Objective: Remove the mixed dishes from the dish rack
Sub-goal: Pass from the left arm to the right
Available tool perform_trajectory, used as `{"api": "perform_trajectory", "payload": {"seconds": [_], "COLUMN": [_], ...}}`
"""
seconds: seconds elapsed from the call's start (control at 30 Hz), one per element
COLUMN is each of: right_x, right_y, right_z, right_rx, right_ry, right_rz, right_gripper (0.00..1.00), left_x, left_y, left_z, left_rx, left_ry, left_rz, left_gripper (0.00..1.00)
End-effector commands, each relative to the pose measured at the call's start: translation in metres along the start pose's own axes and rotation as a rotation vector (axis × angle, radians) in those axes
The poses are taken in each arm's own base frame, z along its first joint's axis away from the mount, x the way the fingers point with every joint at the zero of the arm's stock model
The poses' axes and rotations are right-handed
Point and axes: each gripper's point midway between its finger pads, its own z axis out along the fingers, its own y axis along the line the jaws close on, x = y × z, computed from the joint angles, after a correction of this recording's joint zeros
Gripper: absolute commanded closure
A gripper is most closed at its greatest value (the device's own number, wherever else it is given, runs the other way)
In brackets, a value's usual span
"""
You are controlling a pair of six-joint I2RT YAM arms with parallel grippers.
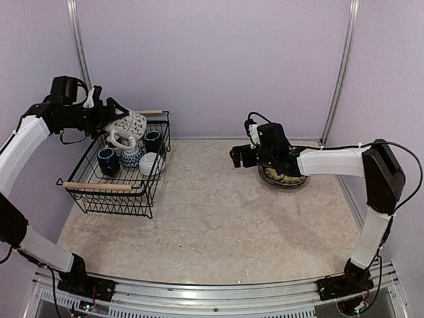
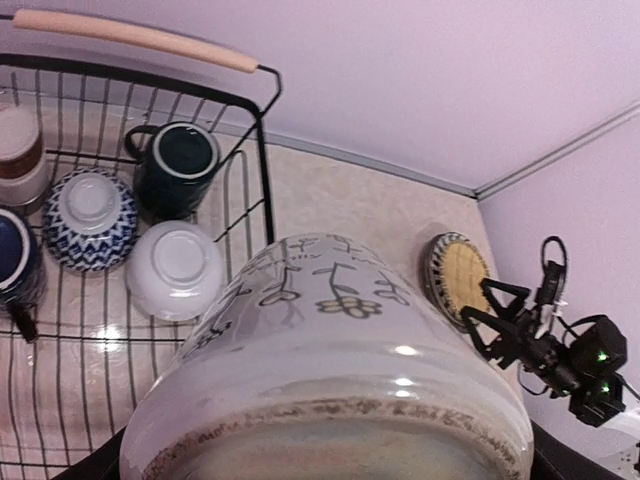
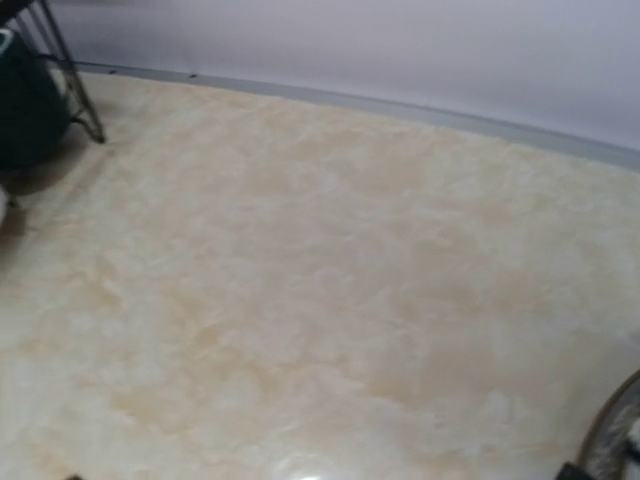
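Observation:
The white patterned mug's loose end [image 1: 137, 124] is facing my open right gripper with clear space between them, so my right gripper should go on reaching until its fingers close on the mug's rim [image 1: 143, 125].
The dish rack [image 1: 99, 187], black wire with wooden handles, stands at the left. My left gripper [image 1: 116, 123] holds a white patterned mug [image 1: 128, 126] raised over the rack's back edge. That mug [image 2: 330, 370] fills the left wrist view, base toward the camera, and hides the fingers. In the rack sit a dark blue mug [image 1: 108, 161], a blue-and-white cup [image 1: 131, 157], a white bowl [image 1: 150, 163] and a dark mug [image 1: 153, 140]. My right gripper [image 1: 240, 157] hangs open and empty just left of a yellowish woven plate [image 1: 283, 175] on the table.
A brown-and-white cup [image 2: 18, 150] stands at the rack's far side. The lilac back wall is close behind the rack and the plate. In the right wrist view marbled tabletop [image 3: 320, 280], the lilac back wall, a dark green mug, the rack's corner [image 3: 60, 50] and the plate's rim [image 3: 615, 440] show.

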Motion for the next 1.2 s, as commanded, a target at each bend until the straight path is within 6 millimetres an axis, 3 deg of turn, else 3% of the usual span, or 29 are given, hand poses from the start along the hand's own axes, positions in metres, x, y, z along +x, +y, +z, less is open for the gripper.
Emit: {"api": "perform_trajectory", "payload": {"seconds": [0.0,0.43,0.6,0.9,1.03,1.17], "right_x": [-0.013,-0.058,-0.075,-0.079,-0.079,-0.078], "right_y": [0.025,0.087,0.110,0.101,0.088,0.092], "right_z": [-0.019,-0.071,-0.087,-0.091,-0.096,-0.094], "right_rx": [-0.125,-0.528,-0.687,-0.732,-0.794,-0.853], "right_ry": [0.008,-0.119,-0.172,-0.212,-0.234,-0.223], "right_rz": [0.088,0.146,0.191,0.312,0.395,0.400], "right_gripper": [0.00,0.02,0.07,0.09,0.15,0.22], "left_x": [-0.015,0.015,0.028,0.052,0.063,0.077], "left_y": [-0.092,-0.177,-0.189,-0.206,-0.211,-0.222], "left_z": [-0.019,0.047,0.078,0.094,0.094,0.092], "left_rx": [0.438,0.885,0.975,1.085,1.101,1.118], "left_ry": [-0.061,0.289,0.390,0.497,0.527,0.564], "left_rz": [0.020,-0.171,-0.244,-0.282,-0.275,-0.256], "left_gripper": [0.77,0.78,0.80,0.82,0.83,0.82]}}
